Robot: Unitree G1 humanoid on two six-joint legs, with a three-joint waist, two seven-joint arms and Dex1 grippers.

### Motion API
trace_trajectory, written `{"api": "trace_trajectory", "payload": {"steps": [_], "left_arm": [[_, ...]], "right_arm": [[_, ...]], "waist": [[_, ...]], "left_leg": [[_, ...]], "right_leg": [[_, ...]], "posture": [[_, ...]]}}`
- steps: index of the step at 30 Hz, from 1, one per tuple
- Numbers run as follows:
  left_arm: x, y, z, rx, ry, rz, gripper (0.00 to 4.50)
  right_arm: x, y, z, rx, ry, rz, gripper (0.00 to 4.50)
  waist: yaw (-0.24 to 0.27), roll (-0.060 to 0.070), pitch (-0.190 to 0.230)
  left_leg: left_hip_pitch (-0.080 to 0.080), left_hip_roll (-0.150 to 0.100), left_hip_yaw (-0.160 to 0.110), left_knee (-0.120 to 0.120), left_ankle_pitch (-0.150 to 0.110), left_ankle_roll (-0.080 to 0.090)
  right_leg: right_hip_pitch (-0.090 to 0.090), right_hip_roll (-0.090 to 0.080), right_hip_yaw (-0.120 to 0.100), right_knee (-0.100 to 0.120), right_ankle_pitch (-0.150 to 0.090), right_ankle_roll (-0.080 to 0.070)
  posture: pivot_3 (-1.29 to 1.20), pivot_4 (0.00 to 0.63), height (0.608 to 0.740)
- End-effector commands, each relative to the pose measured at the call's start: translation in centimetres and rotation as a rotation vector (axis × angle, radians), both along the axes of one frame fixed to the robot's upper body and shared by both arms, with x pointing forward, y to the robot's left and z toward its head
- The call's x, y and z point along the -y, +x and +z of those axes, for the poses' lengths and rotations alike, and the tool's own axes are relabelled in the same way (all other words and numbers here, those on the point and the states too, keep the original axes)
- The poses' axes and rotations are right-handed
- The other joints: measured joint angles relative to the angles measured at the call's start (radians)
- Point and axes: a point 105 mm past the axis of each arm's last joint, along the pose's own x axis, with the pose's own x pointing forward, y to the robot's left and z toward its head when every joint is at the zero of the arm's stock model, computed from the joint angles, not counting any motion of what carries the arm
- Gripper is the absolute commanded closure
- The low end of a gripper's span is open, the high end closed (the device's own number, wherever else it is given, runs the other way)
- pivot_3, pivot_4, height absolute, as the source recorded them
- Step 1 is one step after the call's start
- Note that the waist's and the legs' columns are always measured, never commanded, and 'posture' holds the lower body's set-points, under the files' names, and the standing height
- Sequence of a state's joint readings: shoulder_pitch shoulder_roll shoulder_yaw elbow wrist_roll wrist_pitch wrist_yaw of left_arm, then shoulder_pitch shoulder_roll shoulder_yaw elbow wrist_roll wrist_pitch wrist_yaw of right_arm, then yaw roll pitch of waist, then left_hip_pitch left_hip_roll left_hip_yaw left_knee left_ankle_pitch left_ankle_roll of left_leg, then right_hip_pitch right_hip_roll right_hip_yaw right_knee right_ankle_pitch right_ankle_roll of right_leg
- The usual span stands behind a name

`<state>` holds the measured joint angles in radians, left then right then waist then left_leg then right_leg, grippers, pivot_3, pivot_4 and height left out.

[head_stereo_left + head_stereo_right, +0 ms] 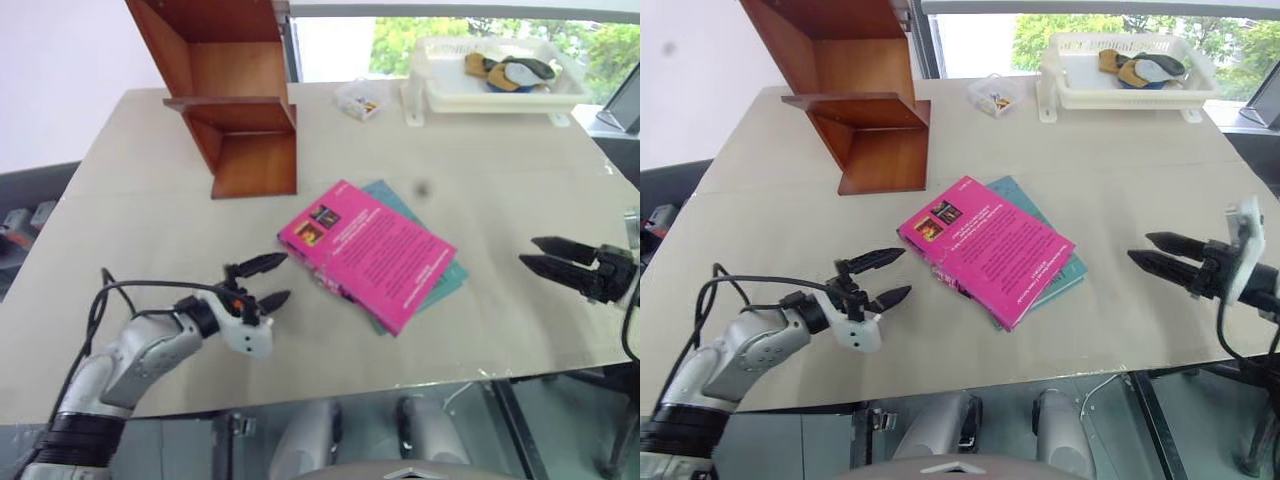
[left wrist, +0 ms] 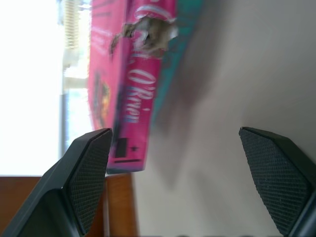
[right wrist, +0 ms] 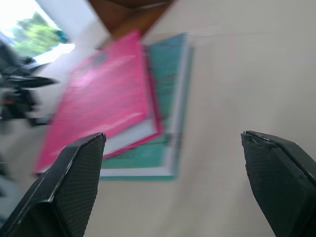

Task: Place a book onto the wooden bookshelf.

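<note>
The pink book's spine [image 1: 322, 277] has my left gripper's fingers spread at an angle beside it, so I should move back, roll the wrist over and put the fingers on both sides of the spine [image 1: 305, 261] near its shelf end.
The pink book [image 1: 365, 255] lies flat mid-table on top of a teal-green book [image 1: 452, 277], cover up. The wooden bookshelf [image 1: 235, 90] stands at the far left of the table, its open compartments facing the middle. My left gripper [image 1: 287, 277] hovers low just left of the book's near-left corner, open, fingers pointing at the pink spine [image 2: 133, 89]. My right gripper [image 1: 528, 252] is open and empty, well to the right of both books, pointing toward them. The right wrist view shows the pink book [image 3: 103, 98] some way ahead of its fingers.
A white plastic tray [image 1: 430, 95] holding several small items stands at the far right. A small clear box [image 1: 358, 100] sits beside it near the shelf. The table's front edge [image 1: 400, 385] runs just below both grippers.
</note>
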<state>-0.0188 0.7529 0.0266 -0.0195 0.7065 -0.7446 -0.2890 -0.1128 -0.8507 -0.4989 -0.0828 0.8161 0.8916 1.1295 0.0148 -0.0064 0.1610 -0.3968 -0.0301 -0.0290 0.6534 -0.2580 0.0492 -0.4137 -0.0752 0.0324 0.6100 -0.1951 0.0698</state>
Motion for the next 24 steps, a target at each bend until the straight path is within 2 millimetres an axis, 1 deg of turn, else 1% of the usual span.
{"api": "trace_trajectory", "payload": {"steps": [1,5,9,13,19,24], "left_arm": [[0.2,1.1,0.3,0.091,-0.019,0.026,0.05],[0.5,2.3,-0.5,0.103,-0.047,0.036,0.05],[2.0,3.0,-1.0,0.129,-0.100,0.004,0.05],[3.1,3.7,-1.4,0.136,-0.099,-0.030,0.05],[3.9,4.7,-1.0,0.162,-0.115,-0.047,0.05],[3.7,4.5,-0.5,0.171,-0.131,-0.057,0.05]], "right_arm": [[0.1,-1.7,2.7,0.072,0.062,0.061,0.00],[-0.1,-2.6,3.0,0.063,0.084,0.071,0.00],[0.3,-2.9,3.9,0.076,0.072,0.047,0.00],[0.6,-3.2,3.8,0.070,0.055,0.027,0.00],[0.3,-3.2,3.8,0.085,0.054,0.008,0.00],[0.4,-3.1,3.8,0.092,0.050,-0.009,0.00]], "waist": [[0.002,0.000,0.000],[0.001,0.000,-0.003],[0.000,0.002,-0.006],[0.007,0.002,-0.008],[0.007,0.001,-0.009],[0.005,0.001,-0.009]], "left_leg": [[0.000,0.000,0.000,0.000,0.000,0.000],[0.000,0.000,-0.001,0.001,0.000,0.000],[0.001,0.000,-0.001,0.001,0.000,0.000],[0.001,-0.001,-0.001,0.003,0.000,0.000],[0.000,-0.001,-0.001,0.005,0.000,0.000],[0.000,0.000,-0.001,0.009,0.000,0.000]], "right_leg": [[0.000,0.000,0.000,0.000,0.000,0.000],[0.001,0.001,-0.001,0.001,0.000,0.000],[0.001,0.001,-0.001,0.002,0.000,0.000],[0.002,0.003,-0.002,0.002,0.000,0.001],[0.002,0.003,-0.002,0.005,0.000,0.001],[0.002,0.003,-0.002,0.008,0.000,0.001]], "posture": [[0.00,0.150,0.740],[0.00,0.150,0.740],[0.00,0.150,0.740],[0.00,0.150,0.740],[0.00,0.150,0.740],[0.00,0.150,0.740]]}}
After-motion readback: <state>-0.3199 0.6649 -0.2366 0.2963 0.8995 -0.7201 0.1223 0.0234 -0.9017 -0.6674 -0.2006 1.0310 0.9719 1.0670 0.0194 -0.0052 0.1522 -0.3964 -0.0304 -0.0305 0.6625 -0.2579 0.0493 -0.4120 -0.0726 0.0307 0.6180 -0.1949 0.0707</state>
